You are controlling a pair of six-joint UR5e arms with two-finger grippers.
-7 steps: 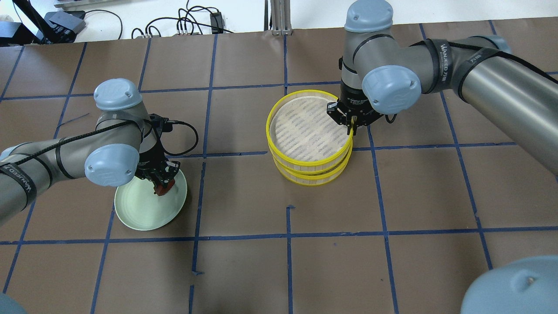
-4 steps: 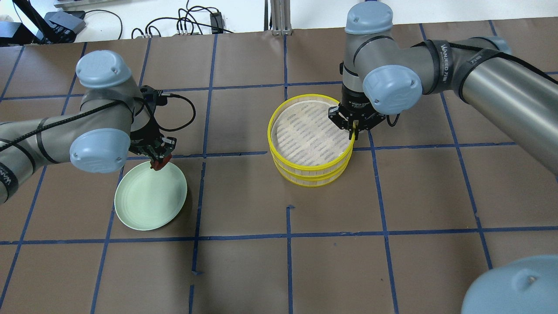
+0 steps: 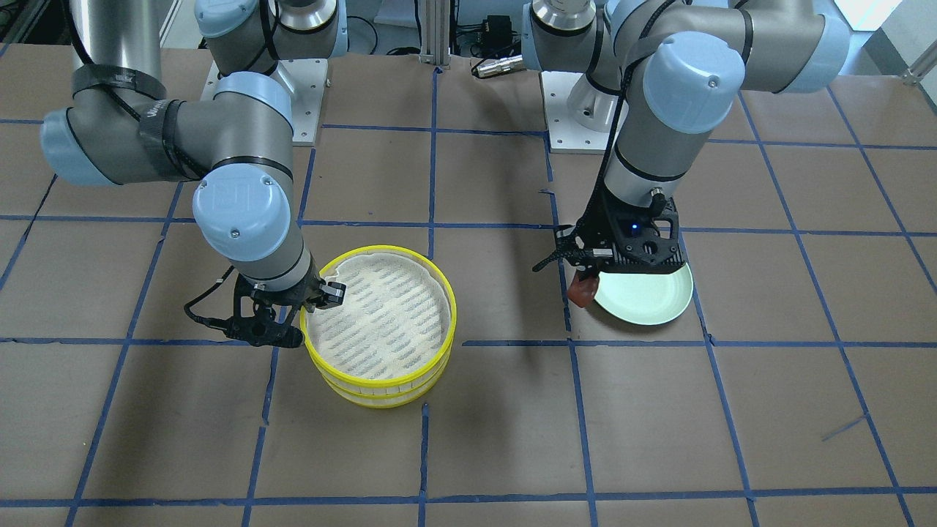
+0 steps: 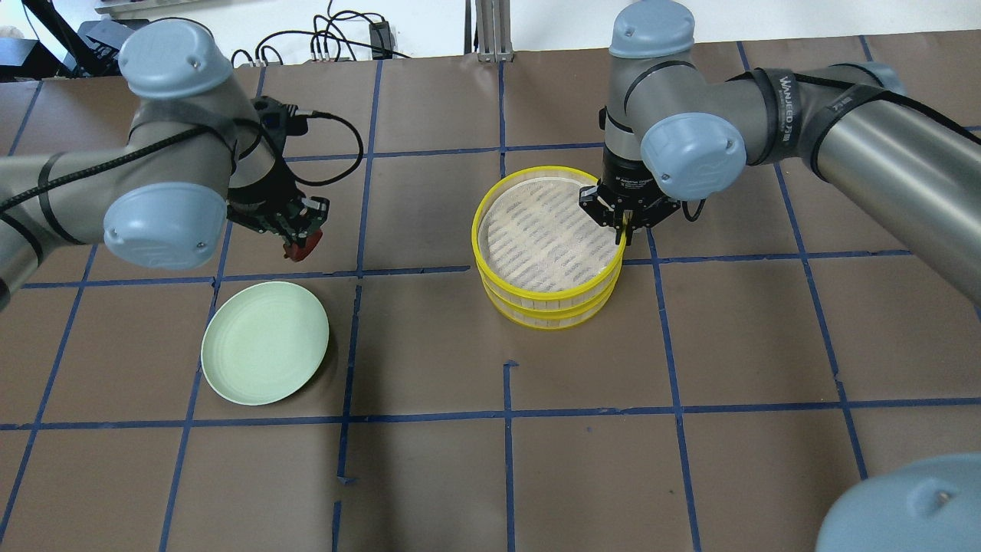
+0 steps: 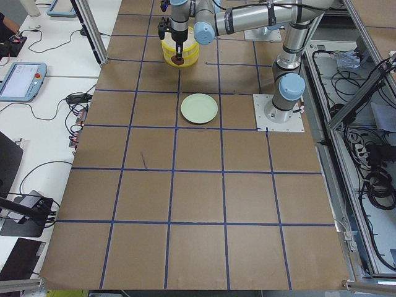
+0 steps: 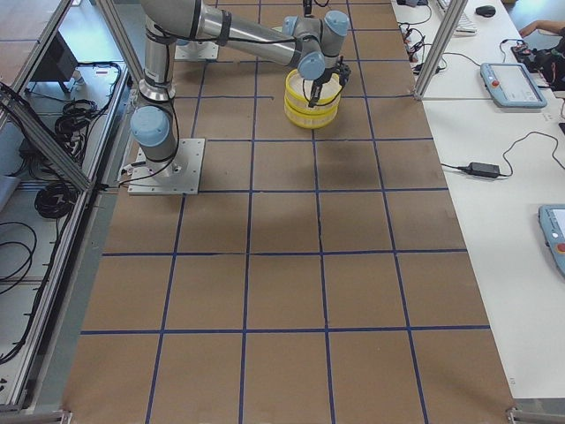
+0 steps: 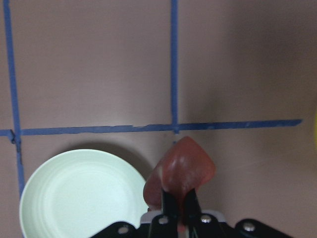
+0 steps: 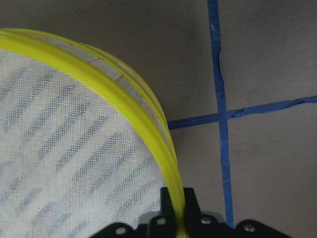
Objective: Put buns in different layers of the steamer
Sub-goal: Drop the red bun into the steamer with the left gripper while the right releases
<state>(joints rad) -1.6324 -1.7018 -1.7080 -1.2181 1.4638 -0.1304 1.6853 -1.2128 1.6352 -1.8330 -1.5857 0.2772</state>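
Note:
A gap shows [image 3: 416,385] below the top tray, so next my right gripper seats its yellow rim [image 3: 308,339] squarely and pulls back before my left gripper sets down the bun.
My left gripper [image 4: 297,244] is shut on the reddish-brown bun [image 4: 302,251] and holds it above the bare table, just beyond the pale green plate [image 4: 264,353]. In the left wrist view the bun [image 7: 184,167] sticks out past the closed fingers. The yellow-rimmed steamer [image 4: 536,316] stands mid-table as two stacked trays. My right gripper [image 4: 625,230] is shut on the top tray's yellow rim [image 8: 166,163] at its right side. The top tray's slatted floor [image 4: 540,230] is bare. The lower tray's inside is hidden. The white bun is not in view.
The plate [image 3: 648,300] is empty and lies left of the steamer in the overhead view. Cables [image 4: 329,38] lie beyond the table's far edge. The arm bases [image 3: 300,88] stand at the robot's side of the table.
My left gripper has lifted the reddish-brown bun off the plate and carried it away from the robot and slightly toward the steamer. The right gripper stays clamped on the top tray's rim, barely shifted.

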